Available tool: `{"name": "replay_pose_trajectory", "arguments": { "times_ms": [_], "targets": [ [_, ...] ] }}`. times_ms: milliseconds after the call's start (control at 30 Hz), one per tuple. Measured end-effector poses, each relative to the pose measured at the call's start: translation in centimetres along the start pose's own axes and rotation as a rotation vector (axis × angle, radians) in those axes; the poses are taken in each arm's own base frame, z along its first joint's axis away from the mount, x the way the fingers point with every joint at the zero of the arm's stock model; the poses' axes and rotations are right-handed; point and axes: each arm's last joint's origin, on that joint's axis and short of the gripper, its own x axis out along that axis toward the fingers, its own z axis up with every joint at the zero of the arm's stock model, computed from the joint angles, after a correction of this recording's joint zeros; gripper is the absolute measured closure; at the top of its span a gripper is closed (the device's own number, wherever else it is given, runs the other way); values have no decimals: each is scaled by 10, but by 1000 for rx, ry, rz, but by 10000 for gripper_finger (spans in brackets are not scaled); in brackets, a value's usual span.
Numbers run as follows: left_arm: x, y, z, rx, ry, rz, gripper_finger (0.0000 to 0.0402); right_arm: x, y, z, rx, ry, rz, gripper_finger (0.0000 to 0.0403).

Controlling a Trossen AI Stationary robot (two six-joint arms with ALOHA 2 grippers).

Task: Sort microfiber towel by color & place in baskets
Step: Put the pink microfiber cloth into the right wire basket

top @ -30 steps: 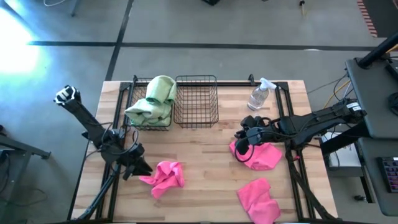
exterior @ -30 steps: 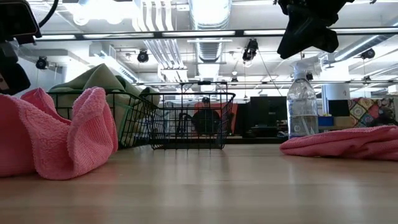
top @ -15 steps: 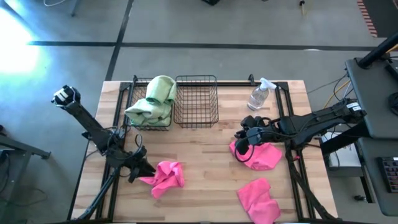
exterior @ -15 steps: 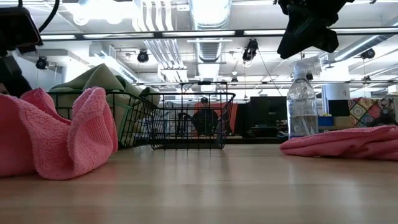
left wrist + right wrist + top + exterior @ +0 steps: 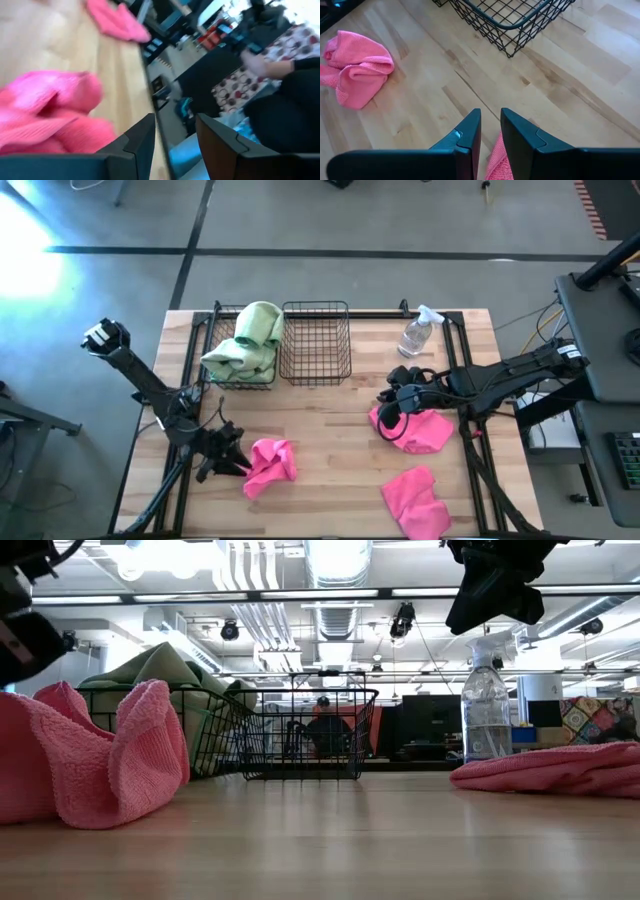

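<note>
My left gripper's open fingers are pointing past the crumpled pink towel, so I should move back, tilt the fingers down and pinch the towel's folds.
Three bright pink towels lie on the table. One is crumpled, and my open left gripper is just to its left, not touching it. My right gripper hovers high above the second pink towel, its fingers a narrow gap apart. The third pink towel lies near the table's near edge. Light green towels are heaped in the left basket. The right basket holds nothing.
A clear spray bottle stands upright at the far right, behind my right gripper. Bare wood lies between the two nearer pink towels and in front of the baskets. A person shows in the room beyond the table.
My left gripper has moved toward the table's near edge and to the right, closing on the crumpled pink towel. The towels have not moved.
</note>
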Motion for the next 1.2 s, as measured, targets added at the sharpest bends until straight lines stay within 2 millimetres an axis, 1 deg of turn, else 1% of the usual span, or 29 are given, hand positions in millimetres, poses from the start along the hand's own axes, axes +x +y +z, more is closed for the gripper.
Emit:
{"name": "replay_pose_trajectory", "arguments": {
  "times_ms": [433, 667, 933, 1200],
  "targets": [
    [14, 19, -20, -94, 88, 178, 274, 0, 0, 0, -3, 1, 0, 335],
    [15, 32, -32, -119, 162, 303, 274, 0, 0, 0, -3, 0, -1, 335],
    [13, 46, -38, -98, 223, 429, 274, 0, 0, 0, -3, 1, -1, 335],
    [14, 51, -41, -60, 251, 467, 274, 0, 0, 0, 0, 0, -1, 335]
  ]
}}
